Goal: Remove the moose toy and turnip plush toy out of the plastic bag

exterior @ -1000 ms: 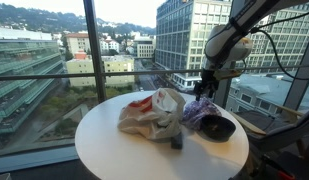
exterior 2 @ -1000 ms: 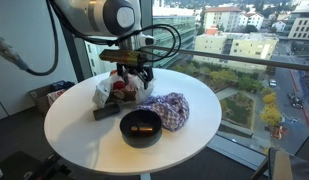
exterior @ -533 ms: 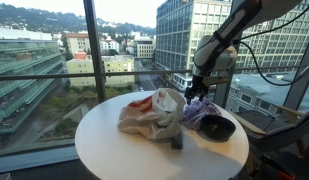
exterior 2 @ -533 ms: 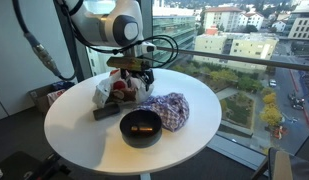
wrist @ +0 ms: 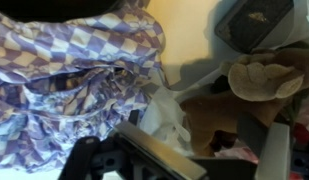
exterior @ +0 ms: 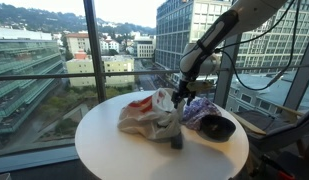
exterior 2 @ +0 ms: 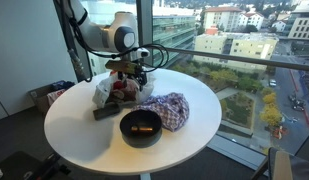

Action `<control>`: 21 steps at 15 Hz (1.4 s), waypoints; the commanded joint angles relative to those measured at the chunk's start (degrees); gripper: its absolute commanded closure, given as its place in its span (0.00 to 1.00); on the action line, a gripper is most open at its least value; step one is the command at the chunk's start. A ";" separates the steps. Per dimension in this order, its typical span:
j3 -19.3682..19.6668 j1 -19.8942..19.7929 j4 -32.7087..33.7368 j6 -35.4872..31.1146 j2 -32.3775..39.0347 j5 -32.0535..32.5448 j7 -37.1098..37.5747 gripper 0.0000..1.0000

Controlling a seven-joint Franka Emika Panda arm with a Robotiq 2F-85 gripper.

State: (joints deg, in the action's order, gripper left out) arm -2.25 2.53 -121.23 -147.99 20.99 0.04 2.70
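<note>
My gripper will bring a round plush along with the moose toy (wrist: 219, 118) when it lifts, because something pink shows under the moose toy in the bag's opening.
A crumpled white and red plastic bag (exterior: 149, 112) lies on the round white table (exterior: 114, 150); it also shows in an exterior view (exterior 2: 106, 90). My gripper (exterior: 181, 94) (exterior 2: 130, 78) hangs low at the bag's mouth, between the bag and the purple cloth. In the wrist view my gripper (wrist: 209, 142) is open, its fingers on either side of the bag's opening (wrist: 174, 118). The brown moose toy (wrist: 256, 75) lies in the opening. Something pink (wrist: 239, 152) shows beneath it; I cannot tell whether it is the turnip plush.
A purple checkered cloth (exterior: 199, 108) (exterior 2: 166, 107) (wrist: 74, 70) lies beside the bag. A black bowl (exterior: 217, 128) (exterior 2: 141, 125) stands near the table's edge. A small dark object (exterior: 176, 143) lies in front of the bag. Tall windows stand behind the table.
My gripper has moved down and sideways from above the cloth to the bag's mouth. The bag, cloth and bowl have not moved.
</note>
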 commanded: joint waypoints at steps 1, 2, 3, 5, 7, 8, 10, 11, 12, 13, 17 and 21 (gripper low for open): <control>-1.93 0.79 4.91 0.75 3.28 -4.43 2.42 0.00; -2.71 0.89 5.43 1.06 3.69 -6.12 2.88 0.00; -3.36 1.03 5.73 1.45 3.96 -7.57 3.28 0.00; -4.61 1.61 5.35 1.80 3.99 -9.96 4.01 0.00; -4.91 2.59 4.77 2.57 4.33 -10.79 5.50 0.00; -4.77 3.16 4.44 2.42 4.63 -10.50 6.05 0.00; -4.45 3.90 3.70 0.67 6.01 -9.82 6.25 0.00; -5.21 3.53 3.54 0.08 6.89 -10.71 4.95 0.00; -5.51 3.52 3.46 -0.72 7.67 -10.79 4.23 0.00; -5.53 3.81 3.22 -2.25 8.40 -10.20 3.75 0.00; -1.46 8.05 2.30 -11.19 10.59 -1.22 4.13 0.00; -0.85 8.00 1.23 -12.97 10.83 0.77 3.67 0.32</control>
State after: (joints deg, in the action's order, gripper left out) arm -3.97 10.04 -118.82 -158.59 32.33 -0.49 6.93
